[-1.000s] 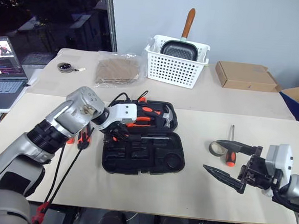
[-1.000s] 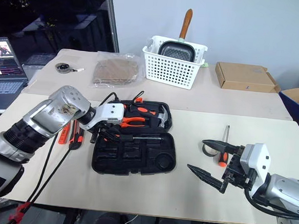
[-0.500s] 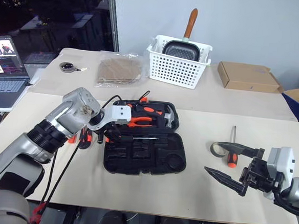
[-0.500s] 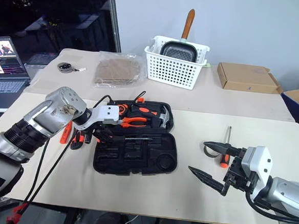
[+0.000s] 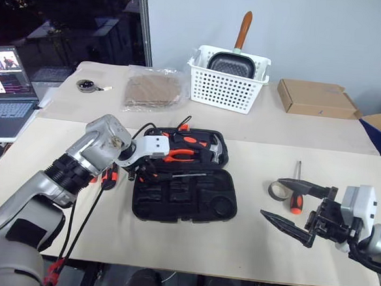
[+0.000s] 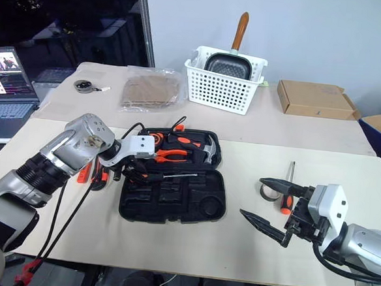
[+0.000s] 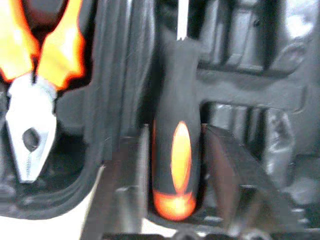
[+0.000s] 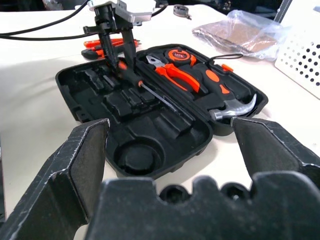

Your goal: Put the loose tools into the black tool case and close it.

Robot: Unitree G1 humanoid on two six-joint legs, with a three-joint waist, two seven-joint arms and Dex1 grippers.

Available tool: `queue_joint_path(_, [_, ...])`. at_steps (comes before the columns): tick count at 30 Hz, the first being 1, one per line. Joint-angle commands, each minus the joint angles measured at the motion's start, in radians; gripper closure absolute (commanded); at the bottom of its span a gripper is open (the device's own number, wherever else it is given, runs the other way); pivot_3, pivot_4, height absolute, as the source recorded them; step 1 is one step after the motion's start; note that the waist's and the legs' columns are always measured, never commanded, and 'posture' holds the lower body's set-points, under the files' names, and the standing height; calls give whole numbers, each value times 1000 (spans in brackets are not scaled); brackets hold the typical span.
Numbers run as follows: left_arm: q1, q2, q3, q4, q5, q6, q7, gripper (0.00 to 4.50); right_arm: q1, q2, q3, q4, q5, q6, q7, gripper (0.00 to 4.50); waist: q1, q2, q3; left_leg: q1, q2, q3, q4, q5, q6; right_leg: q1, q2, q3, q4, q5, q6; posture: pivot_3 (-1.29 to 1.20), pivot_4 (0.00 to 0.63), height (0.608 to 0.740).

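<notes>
A gap lies between the case's molded blocks [image 8: 131, 100]. The second screwdriver [image 5: 296, 201] should therefore fit in head to tail next to the other one when I lower it.
The black tool case [image 5: 192, 205] lies open mid-table, with orange-handled pliers and a hammer in its far half. One screwdriver [image 7: 176, 150] rests in a slot at the case's left end. My left gripper [image 8: 117, 50] points down over it, open, a finger on each side of the handle. Left of the case lie the black-and-orange box cutter [image 5: 112, 175] and the thin red cutter [image 8: 102, 42]. On the right, the second screwdriver [image 5: 294, 201] and the tape roll [image 5: 276, 189] lie just beyond my right gripper [image 5: 270, 198], which is open and holds nothing.
A white basket [image 5: 223, 90] holding a pan stands at the back, with a brown cardboard box [image 5: 314, 98] to its right and a plastic bag [image 5: 151, 91] to its left. A dark disc with a cord [image 5: 85, 85] and a laptop [image 5: 4, 97] sit far left. Cables hang from my left arm.
My left gripper's fingers have spread off the screwdriver handle, which now lies in the case. The right arm has not moved.
</notes>
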Motion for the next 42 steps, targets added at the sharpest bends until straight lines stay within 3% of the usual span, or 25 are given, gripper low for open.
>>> queue_joint_path(1, [4, 52, 204, -157, -112, 68, 6, 1541, -9, -9, -28, -39, 17, 5, -18, 0, -3, 0, 0, 0, 0, 0, 0, 0, 0, 0, 0, 0, 0, 0, 0, 0, 150, 740])
queue_joint_path(4, [77, 37, 343, -275, -219, 173, 50, 1541, -17, -5, -19, -41, 13, 6, -29, 0, -3, 1, -1, 0, 1, 0, 0, 0, 1, 0, -1, 0, 0, 2, -3, 0, 150, 740])
queue_joint_path(7, [207, -54, 456, -380, -263, 238, 199, 2284, -29, 4, -7, -31, 8, 3, -45, 0, -1, 4, -2, 0, 0, 1, 0, -1, 2, 1, -2, 2, 0, 1, -2, 0, 150, 740])
queue_joint_path(9, [286, -175, 523, -403, -256, 228, 358, 2996, -32, 13, 1, -26, 4, 0, -56, 0, 1, 4, -2, 1, 0, 1, 1, -1, 2, 2, -3, 2, 0, 1, -1, 0, 150, 740])
queue_joint_path(13, [455, -342, 543, -373, -195, 0, 591, 4477, -25, 34, 13, -29, -6, -6, -72, 0, 10, 4, -2, 0, 0, -1, 4, -1, 2, 3, -2, 3, 1, 2, -1, 0, 150, 740])
queue_joint_path(18, [546, -401, 470, -310, -152, -69, 692, 4477, -8, 39, 0, -38, -4, -2, -75, 0, 10, 4, -2, 0, 0, -1, 4, -1, 2, 3, -2, 4, 1, 2, -2, 0, 150, 740])
queue_joint_path(30, [612, -283, 223, -41, 76, -370, 726, 4477, 13, 29, -7, -32, -10, -11, -59, 0, 5, 10, -13, 18, 1, 0, 1, -4, 5, 22, -3, 6, -4, 0, 3, 0, 150, 740])
queue_joint_path(35, [610, -269, 209, 42, 125, -481, 759, 4477, 1, 36, 7, -17, -32, -3, -85, 0, 4, 14, -17, 32, 1, 1, -2, -4, 5, 37, -12, 10, -5, -4, 5, 0, 150, 740])
queue_joint_path(37, [630, -298, 287, -30, 22, -533, 739, 4477, -11, 54, 6, -9, -49, 14, -139, 0, 0, 15, -17, 33, 1, 2, -2, -7, -1, 37, -14, 12, -4, -6, 1, 0, 150, 740])
queue_joint_path(39, [649, -348, 416, -154, -177, -514, 690, 4477, -15, 50, 10, -4, -86, 52, -196, 0, -8, 15, -17, 33, 1, 2, -3, -7, -1, 35, -14, 12, -4, -5, 2, 0, 150, 740])
queue_joint_path(42, [671, -305, 529, -340, -400, -362, 577, 4477, -22, 44, -12, -4, -102, 145, -294, 0, -12, 14, -14, 32, 1, 2, -3, -6, 0, 31, -16, 8, -3, -1, 7, 0, 150, 740])
